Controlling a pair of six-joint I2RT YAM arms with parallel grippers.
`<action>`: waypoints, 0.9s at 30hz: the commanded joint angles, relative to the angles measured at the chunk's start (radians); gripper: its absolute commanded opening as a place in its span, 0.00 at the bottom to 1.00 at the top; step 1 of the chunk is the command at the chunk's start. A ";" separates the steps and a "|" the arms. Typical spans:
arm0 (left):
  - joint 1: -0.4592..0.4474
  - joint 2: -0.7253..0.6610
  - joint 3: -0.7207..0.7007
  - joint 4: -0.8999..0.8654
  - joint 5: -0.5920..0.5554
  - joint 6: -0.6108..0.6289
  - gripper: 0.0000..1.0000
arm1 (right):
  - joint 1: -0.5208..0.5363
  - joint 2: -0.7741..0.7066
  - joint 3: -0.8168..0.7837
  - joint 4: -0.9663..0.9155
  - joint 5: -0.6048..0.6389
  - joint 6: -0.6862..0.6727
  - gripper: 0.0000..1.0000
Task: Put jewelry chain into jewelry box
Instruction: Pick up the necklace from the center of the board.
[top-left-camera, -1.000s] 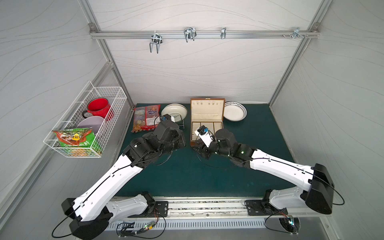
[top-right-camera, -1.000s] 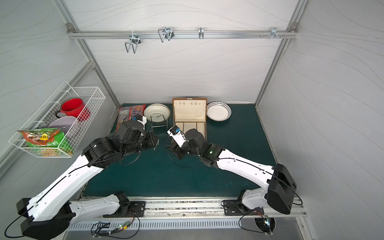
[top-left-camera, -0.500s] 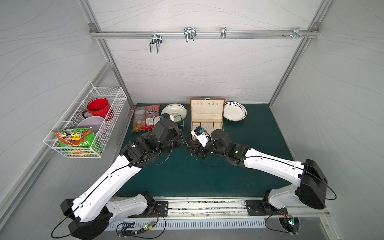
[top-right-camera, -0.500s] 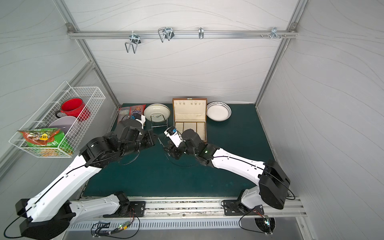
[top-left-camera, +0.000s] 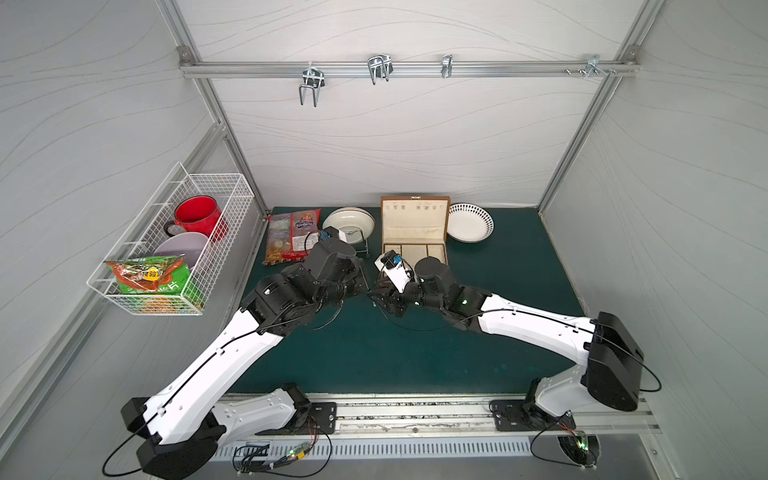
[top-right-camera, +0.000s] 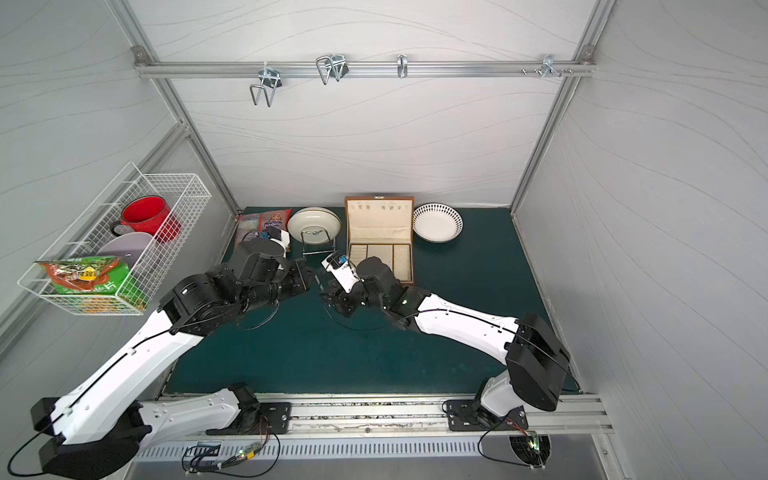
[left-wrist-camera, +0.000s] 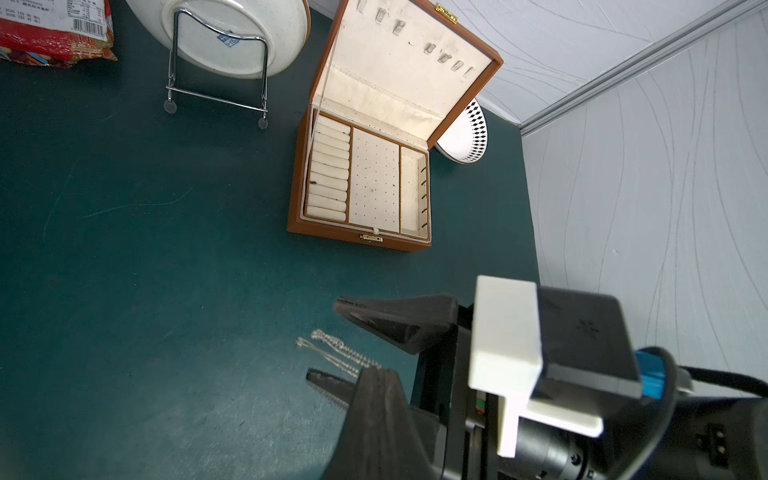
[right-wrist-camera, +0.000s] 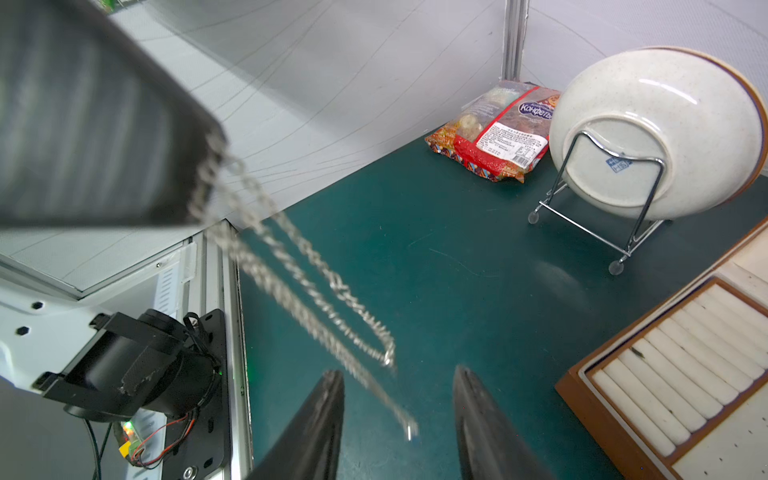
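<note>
Next, I move my right gripper in farther (left-wrist-camera: 357, 361) toward my left gripper before closing it, because the chain's loose end (right-wrist-camera: 409, 430) only just reaches my right gripper's open fingers.
The jewelry chain (right-wrist-camera: 291, 282) is a thin silver link chain, and in the right wrist view it hangs doubled from my left gripper's dark finger (right-wrist-camera: 104, 124). My left gripper (left-wrist-camera: 375, 371) is shut on one end of the chain (left-wrist-camera: 336, 351). My right gripper (right-wrist-camera: 399, 399) is open, and the chain's loose end lies between its fingers without touching them. In both top views the two grippers meet tip to tip, left (top-left-camera: 365, 286) and right (top-left-camera: 376, 294), above the green mat in front of the jewelry box (top-left-camera: 415, 224). The brown box (left-wrist-camera: 328, 230) stands open, its cream compartments empty.
A cream plate on a wire stand (top-left-camera: 348, 224) and a snack packet (top-left-camera: 291, 237) lie left of the box. A dotted-rim plate (top-left-camera: 471, 222) is at its right. A wire basket (top-left-camera: 174, 249) on the left wall holds a red mug, a bowl and a green packet.
My right arm has swung left and its open gripper now surrounds the hanging chain end. The left gripper has stayed shut on the chain and shifted slightly.
</note>
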 joint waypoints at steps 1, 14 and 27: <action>-0.002 -0.006 0.044 0.007 -0.017 -0.010 0.00 | 0.008 0.020 0.027 0.028 -0.004 0.002 0.47; -0.003 -0.008 0.060 0.003 -0.026 -0.014 0.00 | 0.008 0.081 0.054 0.056 -0.035 0.018 0.37; -0.003 -0.017 0.058 0.000 -0.045 -0.019 0.00 | 0.008 0.103 0.058 0.069 -0.058 0.029 0.29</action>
